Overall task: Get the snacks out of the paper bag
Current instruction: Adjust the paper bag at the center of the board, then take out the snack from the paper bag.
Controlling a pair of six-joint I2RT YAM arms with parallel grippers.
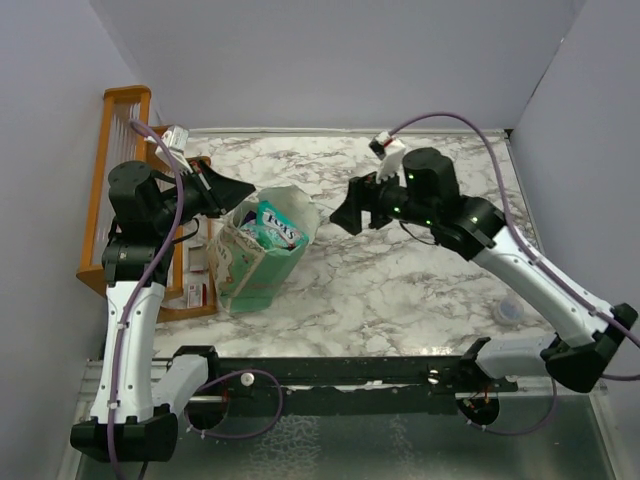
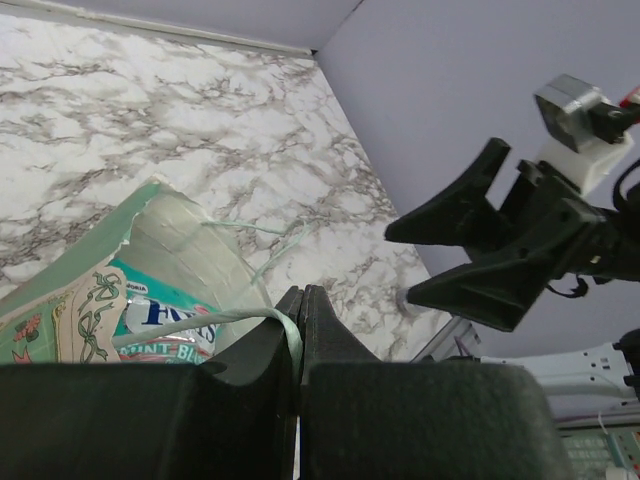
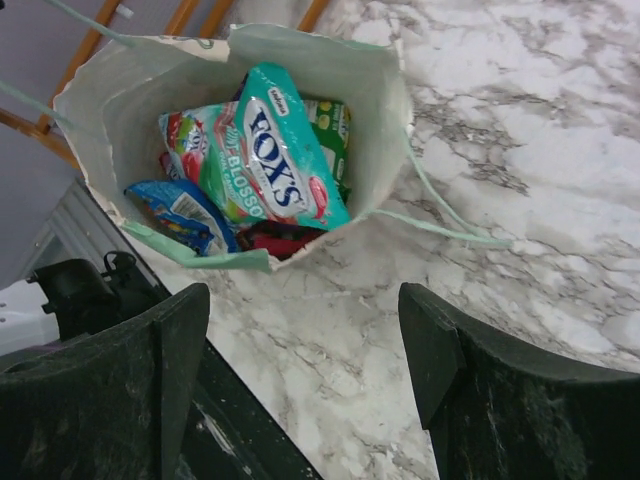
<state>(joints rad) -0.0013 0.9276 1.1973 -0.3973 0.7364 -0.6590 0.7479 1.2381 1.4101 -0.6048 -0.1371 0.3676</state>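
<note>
The teal packet [image 1: 279, 229] is on top and free in the bag's opening [image 1: 299, 206]. My right gripper should keep going in until its fingers close on that packet.
The mint-green paper bag [image 1: 245, 270] stands left of centre with its mouth open. Snacks fill it: a teal packet [image 3: 280, 150] lies on top, with blue [image 3: 180, 215], red [image 3: 275, 238] and green [image 3: 330, 125] packets beneath it. My left gripper [image 2: 301, 292] is shut on the bag's thin string handle [image 2: 200, 318], at the bag's upper left rim [image 1: 240, 190]. My right gripper [image 1: 345, 215] hovers open just right of the bag's mouth. Nothing sits between its fingers [image 3: 180, 340], and only bare marble shows below them. The bag's other handle [image 3: 450, 230] sticks out from the rim in the air.
An orange wooden rack [image 1: 125, 110] stands along the left edge, behind the left arm. A small red-and-white box [image 1: 195, 292] lies by the bag's left side. A round translucent disc [image 1: 508, 312] rests on the marble near the right arm's forearm.
</note>
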